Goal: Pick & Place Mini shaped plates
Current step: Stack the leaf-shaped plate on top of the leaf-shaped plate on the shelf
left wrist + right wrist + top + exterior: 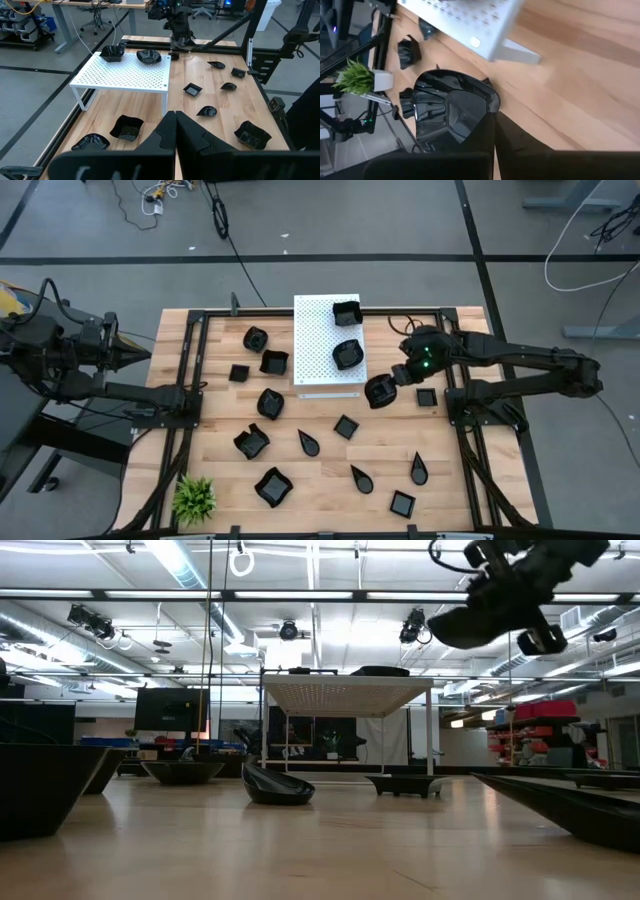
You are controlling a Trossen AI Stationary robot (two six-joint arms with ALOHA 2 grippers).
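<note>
My right gripper keeps moving the held plate (380,390) toward the rounded plate on the white board (348,354) until it nests inside that one, because both plates are rounded and open upward.
My right gripper (393,379) is shut on the rim of a rounded black mini plate (379,392), held above the table just off the white board's (320,345) front right corner. In the right wrist view the same plate (451,111) hangs from the gripper (493,126) beside the board's corner. The low view shows that plate (478,626) lifted high. Two plates (347,311) (347,354) sit on the board. Several more mini plates (270,402) lie scattered on the wooden table. My left gripper (175,126) is shut and empty, off the table's left edge.
A small green plant (195,498) stands at the front left corner. A black metal frame (190,370) runs along the table's sides. Cables lie on the floor behind the table.
</note>
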